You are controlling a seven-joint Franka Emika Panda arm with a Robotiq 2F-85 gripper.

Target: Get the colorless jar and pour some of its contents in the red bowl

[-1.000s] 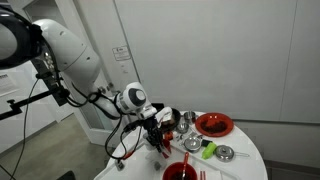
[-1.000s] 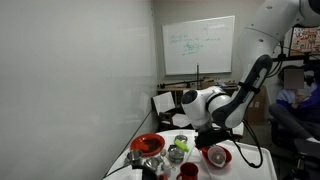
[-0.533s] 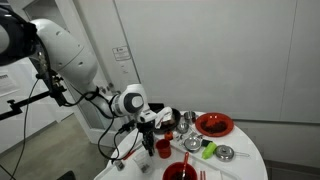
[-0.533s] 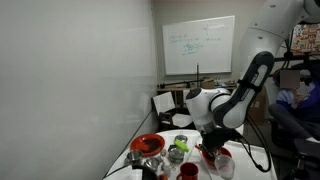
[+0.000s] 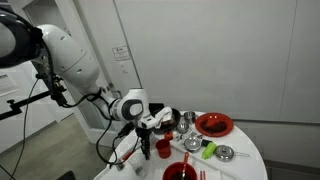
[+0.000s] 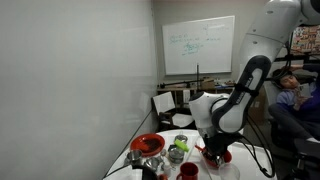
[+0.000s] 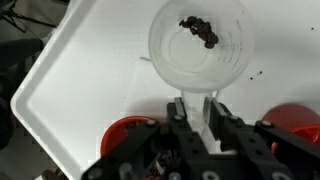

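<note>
My gripper should continue going down, as the colorless jar (image 7: 200, 42) is upright over a free patch of white table (image 7: 150, 82). It should let go once the jar's base rests there.
In the wrist view my gripper (image 7: 192, 108) is shut on the handle of the colorless jar (image 7: 200, 50). The jar is see-through, stands over the white table, and has a few dark bits inside. In an exterior view the gripper (image 5: 146, 143) hangs over the table's edge nearest the arm, beside a red cup (image 5: 162, 148). The jar shows there too, just below the gripper. The red bowl (image 5: 213, 124) sits on the table, close to the gripper. It also shows in an exterior view (image 6: 148, 145), where the gripper (image 6: 212, 150) is low over the table.
The round white table (image 5: 245, 165) carries shiny metal cups (image 5: 190, 122), a green thing (image 5: 208, 151) and a second red dish (image 5: 180, 171) near the front. Red things flank the gripper in the wrist view (image 7: 125, 132) (image 7: 297, 115). A whiteboard (image 6: 198, 45) hangs behind.
The gripper has moved with the jar toward the arm-side edge of the table and lower. The red cup now stands apart beside it.
</note>
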